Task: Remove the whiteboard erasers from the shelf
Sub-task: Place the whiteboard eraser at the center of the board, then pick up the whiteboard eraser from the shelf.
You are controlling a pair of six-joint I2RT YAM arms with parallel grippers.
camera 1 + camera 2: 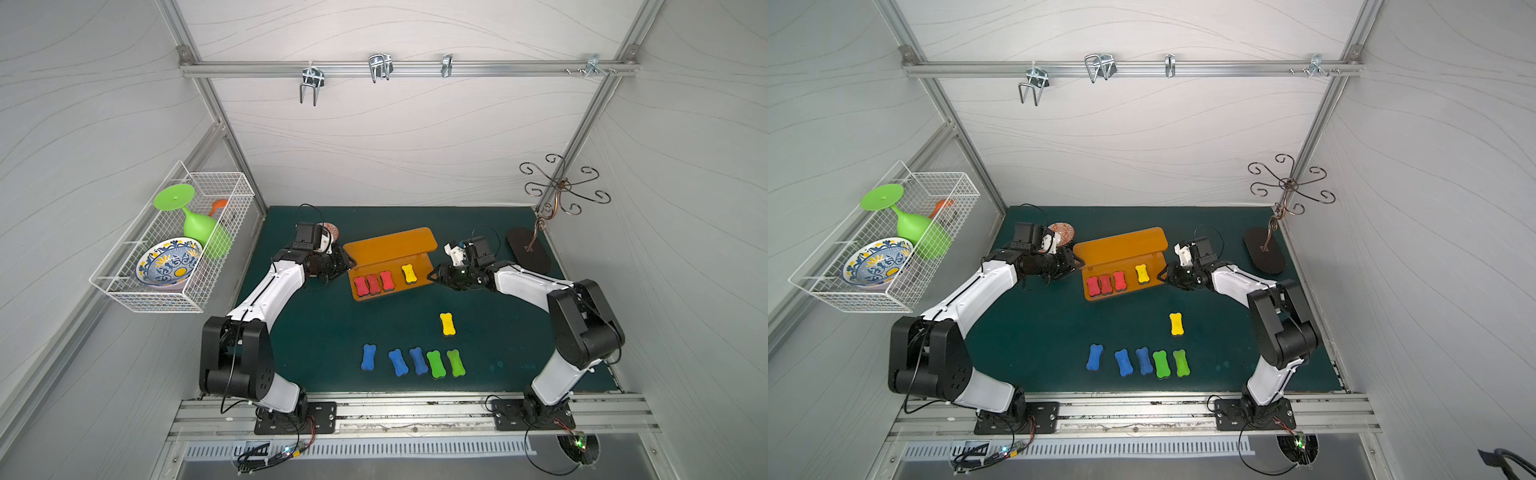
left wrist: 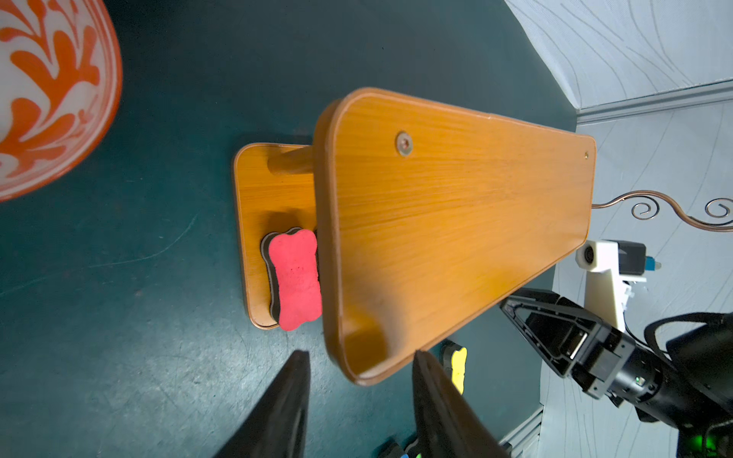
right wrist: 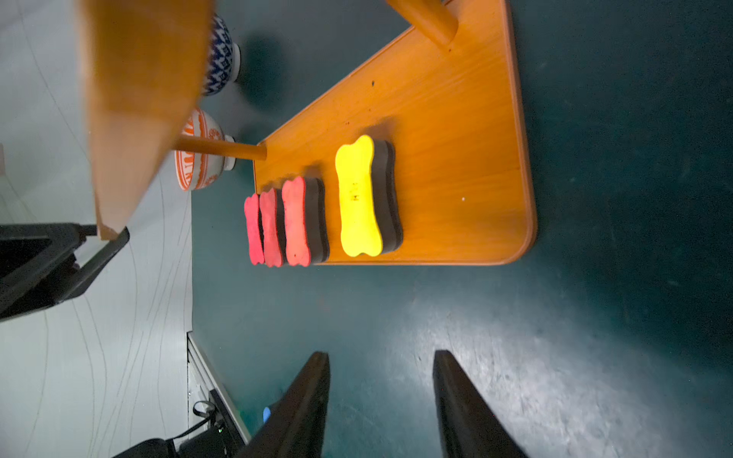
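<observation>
A gap (image 3: 333, 227) shows between the shelf's yellow eraser and the red erasers. My right gripper keeps moving in until its fingers straddle the yellow eraser's near end (image 3: 368, 242).
The orange-brown shelf (image 1: 390, 245) stands at the back middle of the green mat. Its lower board holds three red whiteboard erasers (image 1: 374, 284) side by side and one yellow eraser (image 1: 409, 274). On the mat in front lie another yellow eraser (image 1: 447, 323), three blue erasers (image 1: 398, 362) and two green ones (image 1: 436, 364). My left gripper (image 1: 347, 266) is at the shelf's left end, open and empty (image 2: 361, 353). My right gripper (image 1: 432, 276) is at the lower board's right end, open and empty (image 3: 381, 353), a short way from the yellow eraser (image 3: 357, 198).
An orange-patterned bowl (image 2: 47, 91) and a blue-patterned bowl (image 3: 220, 55) sit behind the shelf's left end. A black oval base with a curled metal stand (image 1: 528, 249) is at the back right. A white wire basket (image 1: 124, 299) hangs on the left wall.
</observation>
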